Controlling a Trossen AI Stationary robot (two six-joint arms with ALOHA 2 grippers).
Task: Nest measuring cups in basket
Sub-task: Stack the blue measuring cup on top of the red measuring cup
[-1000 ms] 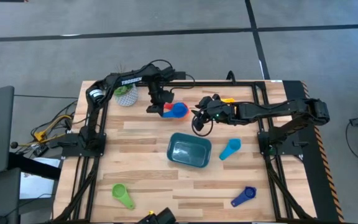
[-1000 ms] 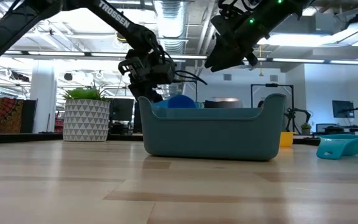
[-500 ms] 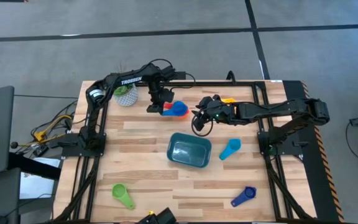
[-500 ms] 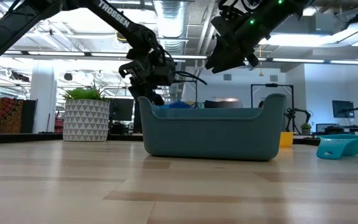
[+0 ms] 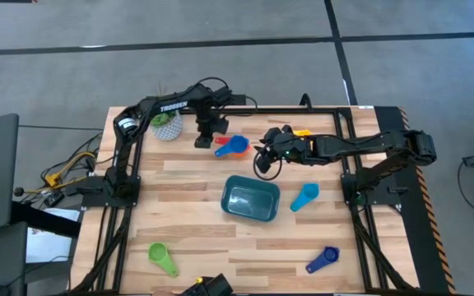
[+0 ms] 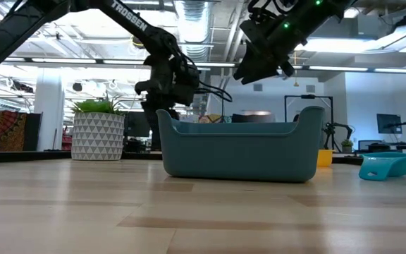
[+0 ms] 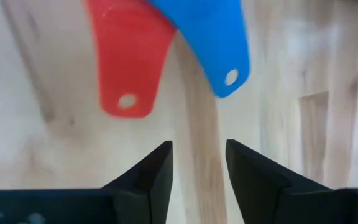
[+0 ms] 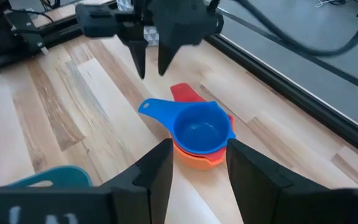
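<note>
The blue handle sticks out away from the red handle (image 7: pixel 131 78), so my left gripper should first close and gently push the blue handle's loose end (image 7: pixel 234 73) toward the red one.
A blue measuring cup (image 8: pixel 196 127) sits nested in a red one and an orange one (image 8: pixel 199 155) on the table, beyond the teal basket (image 5: pixel 251 200). Their blue handle (image 7: pixel 221 53) and red handle (image 7: pixel 128 68) point at my left gripper (image 8: pixel 152 70), which hovers open just above and past the handle ends, pointing steeply down. My right gripper (image 8: pixel 197 171) hangs open and empty in the air to the right of the stack, above the basket's far side. A light blue cup (image 5: pixel 304 196), a green cup (image 5: pixel 162 257) and a dark blue cup (image 5: pixel 322 260) lie loose on the table.
A white patterned pot with a plant (image 5: pixel 166 126) stands at the far left, close behind my left arm. A yellow cup (image 5: pixel 301 132) lies at the far edge beside my right arm. Black frame rails run along the table's sides and far edge.
My left gripper has opened and let go of the blue cup's handle, turning at the wrist and shifting a little sideways and down. The blue cup, which showed above the basket's rim in the low view, has sunk into the red cup and out of sight behind the basket.
</note>
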